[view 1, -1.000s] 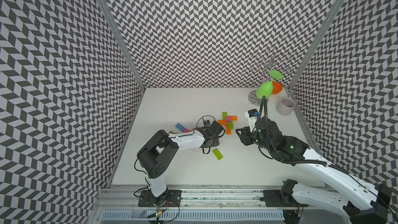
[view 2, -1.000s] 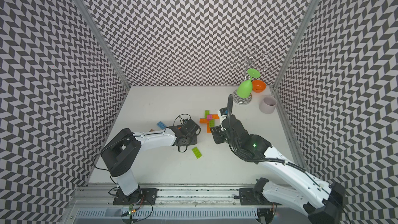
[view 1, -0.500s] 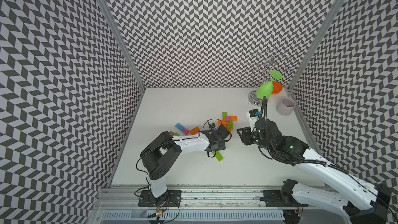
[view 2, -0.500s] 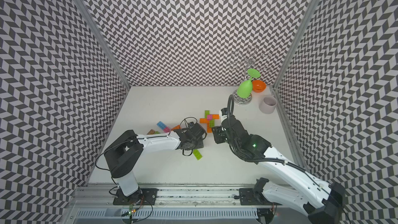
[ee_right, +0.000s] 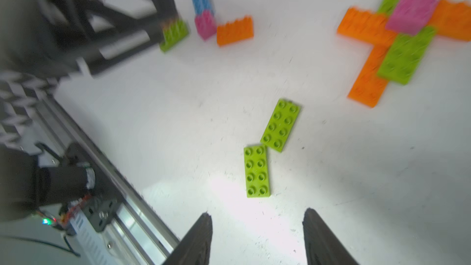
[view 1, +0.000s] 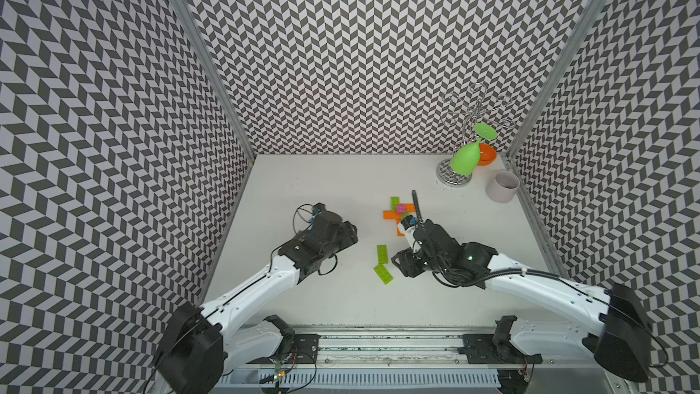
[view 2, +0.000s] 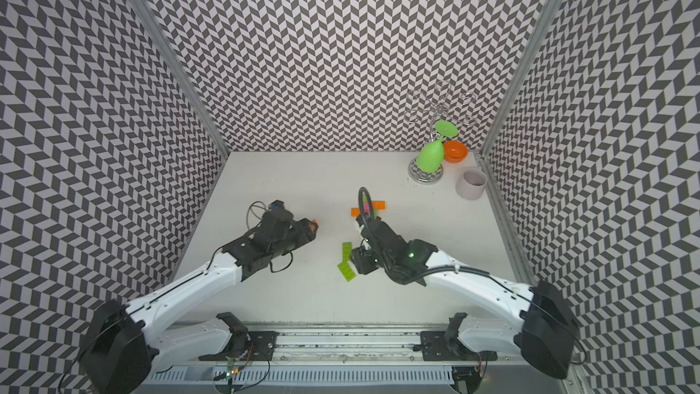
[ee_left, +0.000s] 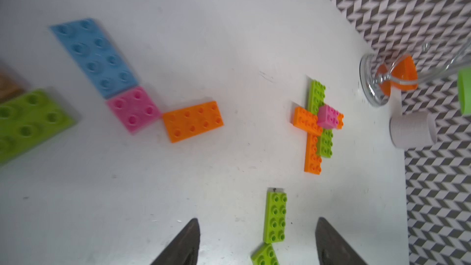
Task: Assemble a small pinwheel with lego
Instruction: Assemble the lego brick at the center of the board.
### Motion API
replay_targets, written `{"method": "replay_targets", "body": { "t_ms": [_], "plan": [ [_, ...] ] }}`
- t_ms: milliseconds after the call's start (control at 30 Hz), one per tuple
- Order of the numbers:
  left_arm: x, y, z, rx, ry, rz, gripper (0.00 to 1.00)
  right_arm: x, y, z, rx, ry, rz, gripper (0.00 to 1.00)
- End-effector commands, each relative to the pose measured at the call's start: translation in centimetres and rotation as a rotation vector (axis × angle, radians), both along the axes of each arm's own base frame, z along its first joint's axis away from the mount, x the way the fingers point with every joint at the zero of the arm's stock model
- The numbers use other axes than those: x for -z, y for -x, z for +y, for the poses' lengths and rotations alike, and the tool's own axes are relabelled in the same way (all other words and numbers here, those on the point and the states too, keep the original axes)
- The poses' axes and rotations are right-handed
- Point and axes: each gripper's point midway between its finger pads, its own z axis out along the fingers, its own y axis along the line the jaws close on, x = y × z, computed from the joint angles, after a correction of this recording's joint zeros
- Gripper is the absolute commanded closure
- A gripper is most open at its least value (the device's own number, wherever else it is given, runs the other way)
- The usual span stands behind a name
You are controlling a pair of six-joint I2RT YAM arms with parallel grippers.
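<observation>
Next, my right gripper grips the near lime brick (view 1: 383, 274) and turns it in line, because it slants away from the far lime brick's end (view 1: 381, 262).
The part-built lego pinwheel (view 1: 394, 214) (ee_left: 312, 123) of orange and lime bricks with a pink square on top lies mid-table. Two loose lime bricks (view 1: 382, 253) (view 1: 383, 274) lie corner to corner in front of it. My left gripper (view 1: 353, 231) (ee_left: 257, 220) hangs open to their left and holds nothing. My right gripper (view 1: 398, 264) (ee_right: 258, 212) stands open just right of them, also without anything in it. The left wrist view also shows a blue brick (ee_left: 94, 57), a pink square (ee_left: 132, 109), an orange brick (ee_left: 193, 121) and a lime one (ee_left: 28, 123).
At the back right stand a wire glass rack (view 1: 456, 174) with a green goblet (view 1: 464, 161), an orange bowl (view 1: 488, 154) and a grey cup (view 1: 502, 186). Patterned walls close three sides. A metal rail (view 1: 378, 339) runs along the front edge.
My left gripper opened, left a second lime brick beside the first and drew back to the left. My right gripper opened wider and shifted left and forward toward the two lime bricks.
</observation>
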Motion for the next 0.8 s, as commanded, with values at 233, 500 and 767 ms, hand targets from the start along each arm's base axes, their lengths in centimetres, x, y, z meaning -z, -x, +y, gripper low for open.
{"method": "replay_targets", "body": {
  "t_ms": [233,500,767],
  "plan": [
    [-0.6,0.4,5.8,-0.043,0.059,-0.061,0.28,6.0,1.1,3.8,-0.109,0.218,0.084,0.37],
    [0.2,0.5,6.0,-0.036,0.074,-0.050,0.29,8.9,0.7,4.1,-0.078,0.300,0.125,0.38],
    [0.0,0.4,6.2,-0.038,0.073,-0.058,0.29,10.5,-0.2,3.5,-0.035,0.381,0.122,0.41]
  ]
}}
